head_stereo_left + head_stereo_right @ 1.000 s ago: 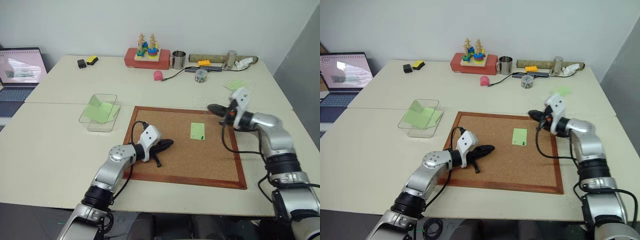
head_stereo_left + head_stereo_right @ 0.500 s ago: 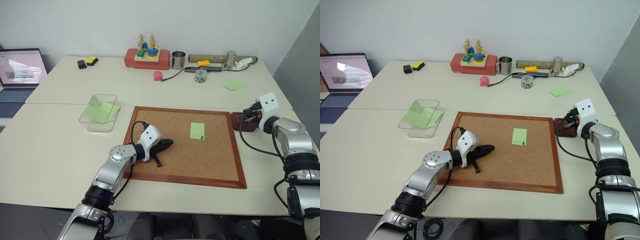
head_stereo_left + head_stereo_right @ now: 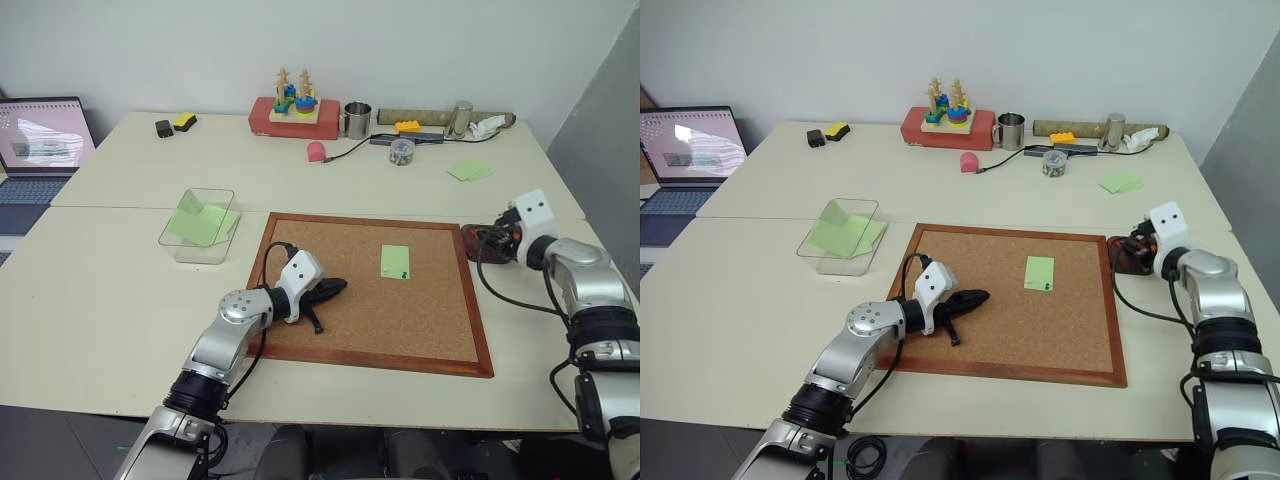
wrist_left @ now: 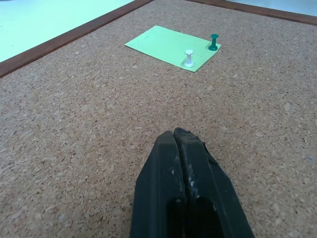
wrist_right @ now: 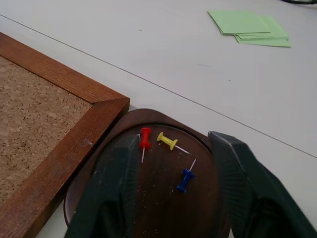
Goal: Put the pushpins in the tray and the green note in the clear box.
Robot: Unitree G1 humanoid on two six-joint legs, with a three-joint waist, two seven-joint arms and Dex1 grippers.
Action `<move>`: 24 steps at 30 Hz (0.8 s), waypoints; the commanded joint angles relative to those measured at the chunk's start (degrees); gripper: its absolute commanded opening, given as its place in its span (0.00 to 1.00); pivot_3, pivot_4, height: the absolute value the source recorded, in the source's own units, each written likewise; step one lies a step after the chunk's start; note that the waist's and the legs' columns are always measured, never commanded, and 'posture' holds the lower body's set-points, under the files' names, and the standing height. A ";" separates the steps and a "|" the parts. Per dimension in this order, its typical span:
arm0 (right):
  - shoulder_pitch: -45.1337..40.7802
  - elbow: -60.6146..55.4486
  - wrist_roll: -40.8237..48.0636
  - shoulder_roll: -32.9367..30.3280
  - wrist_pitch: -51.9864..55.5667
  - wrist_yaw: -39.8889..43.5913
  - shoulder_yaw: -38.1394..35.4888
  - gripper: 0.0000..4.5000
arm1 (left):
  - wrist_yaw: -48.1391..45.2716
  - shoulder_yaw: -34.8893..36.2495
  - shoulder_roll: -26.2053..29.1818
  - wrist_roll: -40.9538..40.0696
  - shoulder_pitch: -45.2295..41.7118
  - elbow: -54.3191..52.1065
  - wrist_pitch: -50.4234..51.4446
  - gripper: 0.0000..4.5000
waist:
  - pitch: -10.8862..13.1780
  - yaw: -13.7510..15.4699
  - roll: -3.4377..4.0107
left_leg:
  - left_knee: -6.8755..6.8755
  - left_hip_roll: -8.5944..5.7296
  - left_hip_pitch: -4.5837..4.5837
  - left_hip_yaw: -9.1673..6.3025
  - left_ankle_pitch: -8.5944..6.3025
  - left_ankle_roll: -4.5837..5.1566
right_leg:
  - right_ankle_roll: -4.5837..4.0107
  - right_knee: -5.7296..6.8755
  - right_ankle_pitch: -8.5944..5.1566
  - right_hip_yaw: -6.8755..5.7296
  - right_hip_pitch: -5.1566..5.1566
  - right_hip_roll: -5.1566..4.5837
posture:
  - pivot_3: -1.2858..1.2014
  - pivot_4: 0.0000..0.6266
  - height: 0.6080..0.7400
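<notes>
The green pushpin standing upright is clear of the white pushpin, so my open right gripper should keep moving toward the green pushpin's head and close around it.
The green note lies on the corkboard, held by a white pushpin and a green pushpin at its near edge. My left gripper rests shut on the cork, left of the note, with nothing in it. The dark wooden tray sits just off the board's right edge with a red pin, a yellow pin and a blue pin lying in it. My right gripper hovers open over the tray, holding nothing. The clear box stands left of the board with a bent green sheet inside.
A pile of green slips lies behind the tray. Along the back stand a metal cup, a small jar, a red stacking toy and a pink object. A laptop is at the far left.
My right gripper swung right from over the board's far right corner to above the tray, then opened. The left arm and the note stayed put.
</notes>
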 commanded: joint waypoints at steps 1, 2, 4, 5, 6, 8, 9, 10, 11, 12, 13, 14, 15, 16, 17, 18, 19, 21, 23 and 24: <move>3.25 -11.94 5.27 -2.55 2.11 6.74 -2.23 0.64 | 0.27 -0.96 0.16 2.06 0.69 2.73 0.68 0.00 | 0.00 0.06 0.00 | 0.00 0.00 0.00 0.00 0.00 0.00 | 0.00 0.00 0.00 0.00 0.00 0.00 | 0.52 0.24 1.00; 4.39 -14.36 6.31 -2.76 2.76 8.25 -2.26 0.64 | 0.27 -0.97 0.18 2.06 0.68 2.77 0.68 0.00 | 0.00 0.06 0.00 | 0.00 0.00 -0.02 -0.03 0.00 0.00 | 0.02 -0.02 -0.02 -0.03 0.00 0.00 | 0.52 0.24 1.00; 7.73 -20.85 9.09 -2.71 4.90 10.25 -2.63 0.64 | 0.23 -1.01 0.19 2.01 0.66 2.74 0.76 0.00 | 0.00 0.04 0.00 | -0.01 0.01 -0.01 -0.07 0.00 0.00 | 0.13 -0.06 -0.08 -0.07 0.05 0.01 | 0.52 0.24 1.00; 9.84 -24.42 10.30 -2.62 5.33 11.16 -2.65 0.64 | 0.18 -1.03 0.21 1.97 0.65 2.72 0.82 0.00 | 0.00 0.06 0.00 | -0.01 0.03 -0.01 -0.08 0.00 0.00 | 0.17 -0.07 -0.10 -0.07 0.05 0.02 | 0.52 0.24 1.00; 11.30 -27.01 11.09 -2.54 5.74 11.67 -2.63 0.64 | 0.09 -1.00 0.28 1.92 0.64 2.71 0.83 0.00 | 0.00 0.08 0.00 | -0.01 0.03 -0.01 -0.11 0.00 0.00 | 0.24 -0.08 -0.14 -0.10 0.08 0.02 | 0.52 0.24 1.00; 14.14 -31.16 11.64 -2.30 5.14 12.15 -2.08 0.64 | 0.00 -0.95 0.37 1.83 0.67 2.64 0.88 0.00 | 0.00 0.06 0.01 | -0.01 0.02 -0.01 -0.11 0.00 0.00 | 0.26 -0.09 -0.16 -0.09 0.09 0.01 | 0.52 0.24 1.00; 15.72 -33.37 12.11 -1.73 4.73 12.44 -1.53 0.64 | -0.05 -0.96 0.44 1.82 0.74 2.53 0.94 0.00 | 0.00 0.09 0.00 | 0.01 0.02 0.00 -0.08 0.00 0.00 | 0.28 -0.11 -0.17 -0.07 0.09 0.01 | 0.52 0.24 1.00; 17.12 -35.33 12.35 -0.98 4.31 12.37 -0.96 0.64 | -0.07 -0.99 0.51 1.83 0.83 2.42 0.99 0.00 | 0.00 0.07 0.00 | 0.01 0.02 -0.01 -0.10 0.00 0.00 | 0.29 -0.12 -0.17 -0.08 0.09 0.00 | 0.52 0.24 1.00; 18.12 -36.71 12.33 -0.32 3.93 12.08 -0.45 0.64 | -0.09 -1.00 0.56 1.84 0.89 2.34 1.03 0.00 | 0.00 0.08 0.00 | 0.01 0.03 -0.01 -0.11 0.00 0.00 | 0.30 -0.14 -0.18 -0.09 0.10 0.01 | 0.52 0.24 1.00; 19.04 -37.76 11.87 0.34 3.17 11.78 0.28 0.64 | -0.10 -1.01 0.59 1.85 0.94 2.28 1.07 0.00 | 0.00 0.09 0.00 | 0.01 0.03 0.00 -0.11 0.00 0.00 | 0.30 -0.15 -0.18 -0.09 0.11 0.01 | 0.52 0.24 1.00; 19.44 -38.28 11.43 0.75 2.79 11.50 0.73 0.64 | -0.15 -0.96 0.63 1.84 0.88 2.35 1.09 0.00 | 0.00 0.09 0.00 | 0.01 0.04 0.01 -0.11 0.00 0.00 | 0.30 -0.15 -0.18 -0.09 0.11 0.01 | 0.52 0.24 1.00; 19.82 -38.51 10.92 1.13 2.31 11.47 1.43 0.64 | -0.19 -0.93 0.65 1.85 0.82 2.41 1.11 0.00 | 0.00 0.10 0.00 | 0.01 0.04 0.00 -0.11 0.00 0.00 | 0.30 -0.15 -0.18 -0.09 0.11 0.02 | 0.52 0.24 1.00; 20.06 -38.19 10.61 2.11 1.09 11.42 2.13 0.64 | -0.23 -0.93 0.68 1.87 0.78 2.43 1.15 0.00 | 0.00 0.09 0.00 | 0.01 0.04 0.01 -0.11 0.00 0.00 | 0.30 -0.15 -0.18 -0.09 0.12 0.02 | 0.52 0.24 1.00; 20.13 -37.49 10.13 2.93 0.30 11.20 3.00 0.64 | -0.24 -0.98 0.67 1.92 0.69 2.46 1.17 0.00 | 0.00 0.08 0.00 | 0.02 0.03 0.01 -0.11 0.00 0.00 | 0.31 -0.16 -0.18 -0.09 0.11 0.02 | 0.52 0.24 1.00; 19.94 -36.55 9.57 3.78 -0.36 11.04 4.03 0.64 | -0.24 -1.02 0.63 1.97 0.58 2.51 1.19 0.00 | 0.00 0.08 0.00 | 0.02 0.03 0.01 -0.10 0.00 0.00 | 0.31 -0.16 -0.18 -0.08 0.11 0.02 | 0.52 0.24 1.00; 19.42 -35.05 8.98 4.98 -1.21 10.45 4.76 0.64 | -0.25 -1.06 0.64 2.02 0.51 2.51 1.19 0.00 | 0.00 0.09 0.00 | 0.02 0.03 0.01 -0.09 0.00 0.00 | 0.31 -0.17 -0.18 -0.07 0.11 0.02 | 0.52 0.24 1.00; 19.06 -34.05 8.68 5.68 -1.47 10.53 5.63 0.64 | -0.24 -1.04 0.65 2.04 0.48 2.51 1.18 0.00 | -0.01 0.08 -0.01 | 0.01 0.04 0.01 -0.10 0.00 0.00 | 0.31 -0.18 -0.18 -0.09 0.11 0.02 | 0.52 0.24 1.00; 18.88 -32.91 8.02 6.27 -2.27 11.04 6.93 0.64 | -0.24 -1.05 0.70 2.11 0.44 2.51 1.18 0.00 | 0.00 0.07 0.00 | 0.01 0.05 0.02 -0.11 0.00 0.00 | 0.31 -0.19 -0.18 -0.10 0.12 0.04 | 0.52 0.24 1.00; 19.08 -32.42 7.64 6.71 -2.73 11.77 8.28 0.64 | -0.22 -0.99 0.78 2.12 0.51 2.40 1.25 0.00 | 0.00 0.07 0.00 | 0.00 0.05 0.01 -0.11 0.00 0.00 | 0.30 -0.19 -0.18 -0.09 0.12 0.03 | 0.52 0.24 1.00; 19.08 -31.99 7.39 6.99 -3.08 11.91 8.85 0.64 | -0.19 -0.95 0.82 2.12 0.58 2.34 1.27 0.00 | 0.00 0.08 0.00 | 0.00 0.04 0.01 -0.10 0.00 0.00 | 0.30 -0.20 -0.18 -0.09 0.11 0.03 | 0.52 0.24 1.00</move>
